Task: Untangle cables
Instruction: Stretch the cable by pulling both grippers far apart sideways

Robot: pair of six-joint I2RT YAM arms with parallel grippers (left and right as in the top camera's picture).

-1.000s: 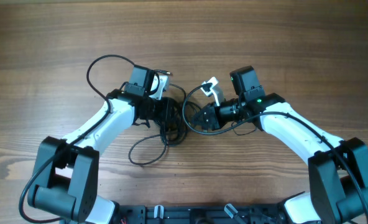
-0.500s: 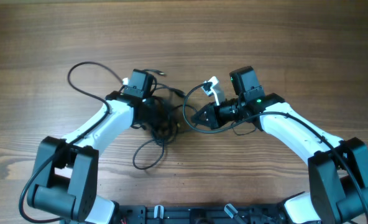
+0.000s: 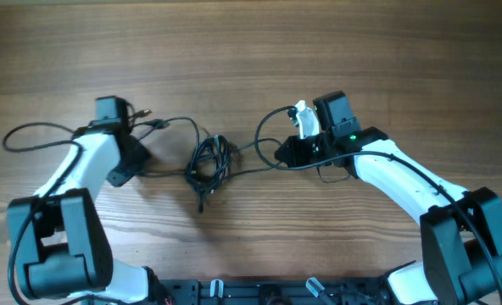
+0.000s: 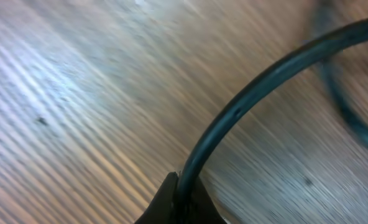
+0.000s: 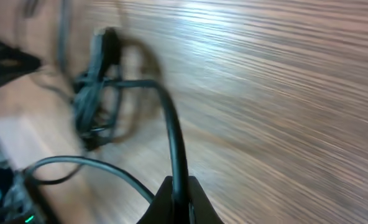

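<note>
My right gripper should now pull its piece of cable toward the clear table [image 3: 442,127] until the cable is stretched taut between my grippers, and then let go, while my left gripper holds the bundle's opposite piece of cable [image 3: 164,174].
The black cables lie mid-table as a small knotted bundle [image 3: 209,161], with strands running out to both sides. My left gripper [image 3: 134,166] is left of the bundle and shut on one strand [image 4: 265,74], which arcs up out of the closed fingertips [image 4: 171,202]. A loose strand with a plug end [image 3: 158,124] lies behind it. My right gripper [image 3: 283,153] is right of the bundle and shut on another strand [image 5: 171,130] that leads to the bundle [image 5: 91,93]. A loop [image 3: 266,127] curves up beside it.
The left arm's own cable loops out to the left of its gripper, short of the table's edge. A white piece [image 3: 302,115] sits at the right wrist. The arm bases stand at the front edge.
My left arm has swung far to the left with its strand. The tangle has been drawn out from between the grippers into a smaller bundle with long strands. My right gripper has hardly moved.
</note>
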